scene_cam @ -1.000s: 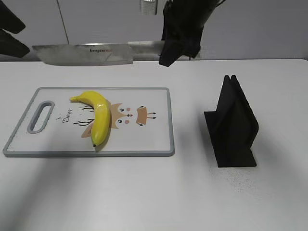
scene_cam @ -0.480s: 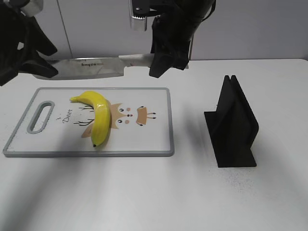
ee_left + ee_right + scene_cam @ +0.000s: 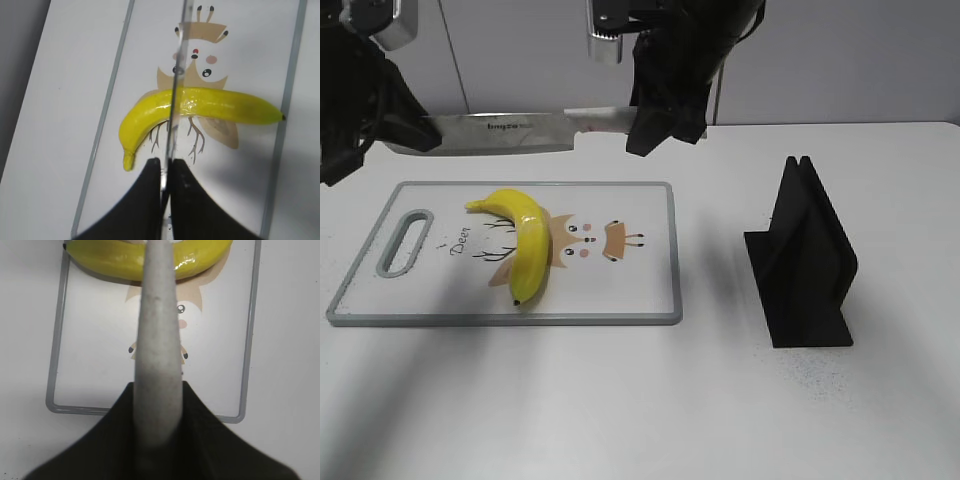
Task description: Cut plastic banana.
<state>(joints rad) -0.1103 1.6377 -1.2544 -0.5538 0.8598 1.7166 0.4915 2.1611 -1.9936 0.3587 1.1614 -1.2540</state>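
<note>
Next, my left gripper opens and moves away first, since it is closed on the blade's far end [image 3: 446, 135], and then my right gripper will carry the knife toward the black knife stand [image 3: 804, 255].
The plastic banana [image 3: 525, 240] is glossy yellow and lies on the white cutting board [image 3: 630, 290] with a deer print. It also shows in the left wrist view [image 3: 210, 105] and the right wrist view [image 3: 105, 260]. A large kitchen knife [image 3: 505, 131] hangs level in the air above the board's far edge. My right gripper [image 3: 655, 125] is shut on the knife's grey handle [image 3: 157, 365]. My left gripper [image 3: 405, 130] is shut on the far end of the blade [image 3: 175, 100], which crosses over the banana in the left wrist view.
A black knife stand [image 3: 805, 260] sits on the white table to the right of the board. The board has a grey rim and a handle slot [image 3: 405, 240] at its left end. A grey wall stands behind.
The knife has moved left and slightly down towards the board. My left gripper has come in from the left and closed on the blade's end.
</note>
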